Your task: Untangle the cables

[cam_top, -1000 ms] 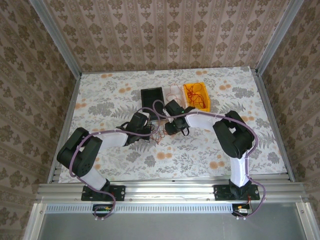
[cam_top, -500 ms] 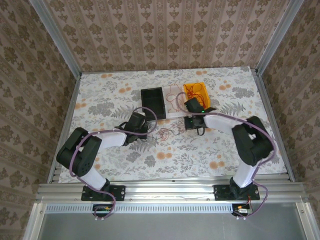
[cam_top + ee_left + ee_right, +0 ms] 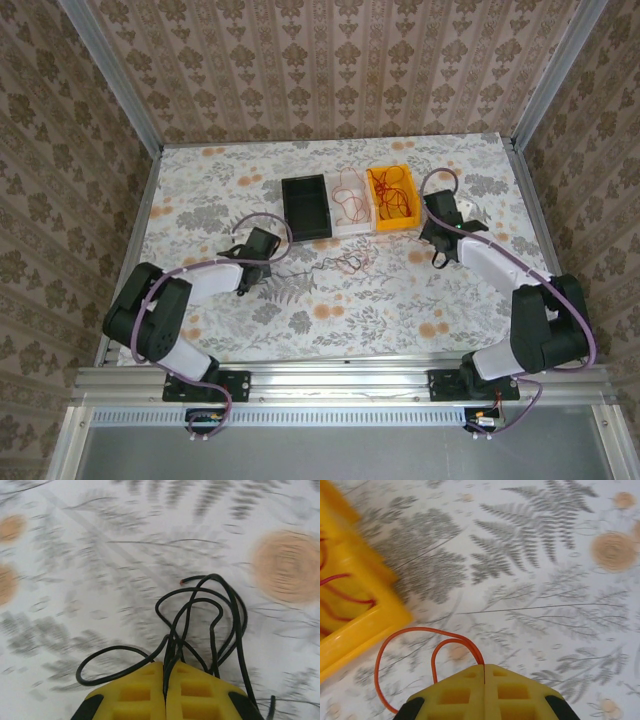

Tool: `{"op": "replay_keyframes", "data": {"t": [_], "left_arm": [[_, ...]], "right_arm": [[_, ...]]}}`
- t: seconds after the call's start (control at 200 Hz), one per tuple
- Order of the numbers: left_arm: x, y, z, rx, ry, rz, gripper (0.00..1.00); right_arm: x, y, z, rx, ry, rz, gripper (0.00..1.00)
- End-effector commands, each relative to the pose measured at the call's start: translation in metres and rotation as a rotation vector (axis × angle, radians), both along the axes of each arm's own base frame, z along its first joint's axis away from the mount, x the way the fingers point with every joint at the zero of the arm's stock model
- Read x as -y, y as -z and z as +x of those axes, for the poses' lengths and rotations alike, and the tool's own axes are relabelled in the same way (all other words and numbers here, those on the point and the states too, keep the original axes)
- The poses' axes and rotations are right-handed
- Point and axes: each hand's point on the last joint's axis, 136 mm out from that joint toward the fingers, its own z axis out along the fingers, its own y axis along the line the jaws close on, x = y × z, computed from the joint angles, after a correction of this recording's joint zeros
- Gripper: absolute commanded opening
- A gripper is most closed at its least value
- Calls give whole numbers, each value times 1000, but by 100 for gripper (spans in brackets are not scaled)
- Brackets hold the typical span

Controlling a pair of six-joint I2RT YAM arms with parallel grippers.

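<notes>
My left gripper should keep the black wire down low while my right gripper lifts the red wire clear (image 3: pixel 474 650), because the black wire meets the red wire in the middle of the table (image 3: pixel 335 263).
A small loose tangle of thin wires (image 3: pixel 346 265) lies mid-table, in front of the bins. My left gripper (image 3: pixel 248 270) is to its left, low over the table. In the left wrist view its yellow fingers (image 3: pixel 135 695) are shut on dark, black-looking looped wires (image 3: pixel 207 615) that spread over the cloth ahead. My right gripper (image 3: pixel 438 255) is right of the yellow bin (image 3: pixel 392 196). In the right wrist view that gripper (image 3: pixel 484 668) is shut on a looped red wire (image 3: pixel 415 632), beside the bin's corner (image 3: pixel 355 622).
Three bins stand in a row at the back: black (image 3: pixel 306 206), white with red wires (image 3: pixel 350 198), and yellow with red wires. Purple cables run along both arms. The floral tablecloth (image 3: pixel 400 300) is open in front of the tangle.
The right arm swung from the centre out to the right past the yellow bin with a red wire. The left gripper drew back to the left, and the tangle between them thinned.
</notes>
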Motion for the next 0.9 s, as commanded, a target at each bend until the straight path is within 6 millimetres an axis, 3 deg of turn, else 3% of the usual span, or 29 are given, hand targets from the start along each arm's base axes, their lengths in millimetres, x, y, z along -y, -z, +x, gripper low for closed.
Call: {"op": "replay_keyframes", "data": {"t": [0.0,0.175,0.285,0.38,0.55,0.8,0.895], "left_arm": [[-35,-17,-13,32,-204,49,0],[-24,-27,3,63,-142,18,0],[-62,-35,-16,35,-340,117,0],[-94,-55,-30,37,-488,205,0],[-127,-79,-38,75,-619,235,0],[-162,-67,-62,59,-793,143,0],[-166,-68,-58,63,-765,137,0]], "right_arm": [[25,-7,-16,9,111,-14,0],[18,-35,-1,115,21,14,0],[31,-59,-1,155,50,-51,0],[47,-71,-6,173,102,-87,0],[77,-64,-18,147,194,-77,0],[107,-57,-35,140,286,-56,0],[114,-59,-36,148,286,-40,0]]}}
